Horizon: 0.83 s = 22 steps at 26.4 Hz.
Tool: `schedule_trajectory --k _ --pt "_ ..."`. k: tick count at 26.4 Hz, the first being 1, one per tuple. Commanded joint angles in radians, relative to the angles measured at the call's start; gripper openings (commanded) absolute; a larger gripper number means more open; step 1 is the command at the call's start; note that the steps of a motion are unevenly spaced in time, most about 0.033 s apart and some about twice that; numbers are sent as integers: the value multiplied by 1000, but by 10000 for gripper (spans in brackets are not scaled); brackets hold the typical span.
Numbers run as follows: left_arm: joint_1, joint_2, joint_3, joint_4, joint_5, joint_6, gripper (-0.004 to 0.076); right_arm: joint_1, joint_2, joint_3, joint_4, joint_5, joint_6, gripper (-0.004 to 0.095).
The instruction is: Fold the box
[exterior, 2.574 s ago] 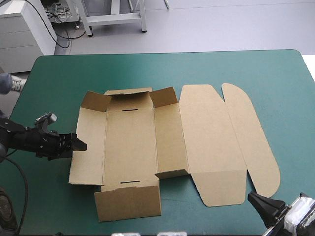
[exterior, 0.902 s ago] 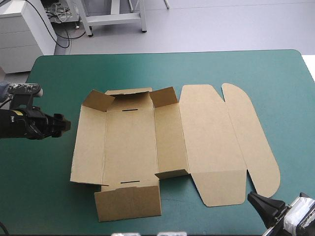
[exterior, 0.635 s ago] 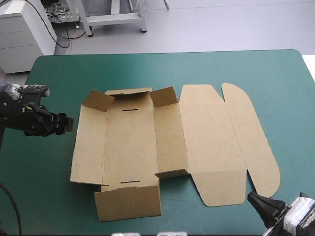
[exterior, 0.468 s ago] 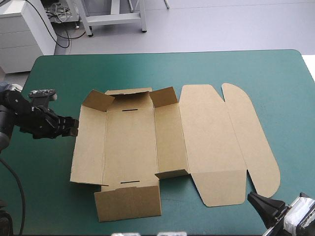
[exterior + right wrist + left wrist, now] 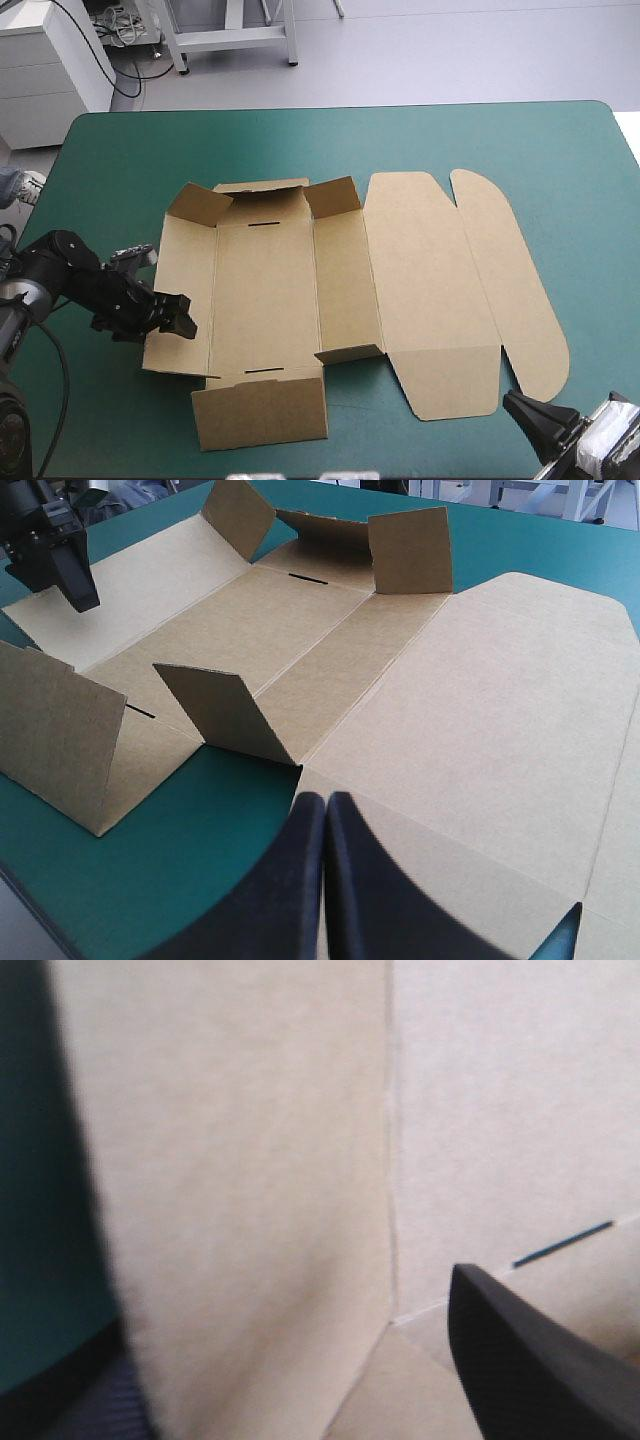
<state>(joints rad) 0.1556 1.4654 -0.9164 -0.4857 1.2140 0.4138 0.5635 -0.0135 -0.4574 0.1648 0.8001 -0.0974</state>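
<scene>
My gripper will pull the box's side panel around, and the lid panels [image 5: 440,290] should swing along with the box's tray part then, because a crease [image 5: 374,280] joins them.
The brown box [image 5: 265,300] lies as a mostly flat cut sheet in the middle of the table. Small flaps stand raised at its far end, and a front flap [image 5: 260,408] is tilted up. My left gripper [image 5: 178,318] is at the outer edge of the left side panel, near the front left corner. In the left wrist view it [image 5: 285,1310] is open, with the panel [image 5: 250,1160] running in between the fingers; one finger sits half hidden under the board. My right gripper [image 5: 325,820] is shut and empty, near the table's front right [image 5: 535,415], just short of the lid.
The lid panels [image 5: 430,270] with rounded ends lie flat to the right of the tray part. A raised corner flap [image 5: 225,715] stands ahead of my right gripper. My left gripper [image 5: 70,575] shows farther off in the right wrist view. Teal-green cover [image 5: 110,400] surrounds the sheet.
My left gripper has moved toward the table's front and right, from beside the far part of the left panel onto that panel's edge. The right arm and the box have not moved.
</scene>
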Motion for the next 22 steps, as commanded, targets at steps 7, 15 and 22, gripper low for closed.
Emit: schedule_trajectory --k 7,15,22 --pt "-2 -28 2 -233 -16 106 428 -7 -2 -23 8 -76 -7 -16" --pt "-2 -28 2 -174 -1 106 8 -7 -2 -23 2 -76 -7 -16" --pt "-4 -28 -78 -33 -4 111 -8 -7 -2 -23 -3 -78 -7 -16"
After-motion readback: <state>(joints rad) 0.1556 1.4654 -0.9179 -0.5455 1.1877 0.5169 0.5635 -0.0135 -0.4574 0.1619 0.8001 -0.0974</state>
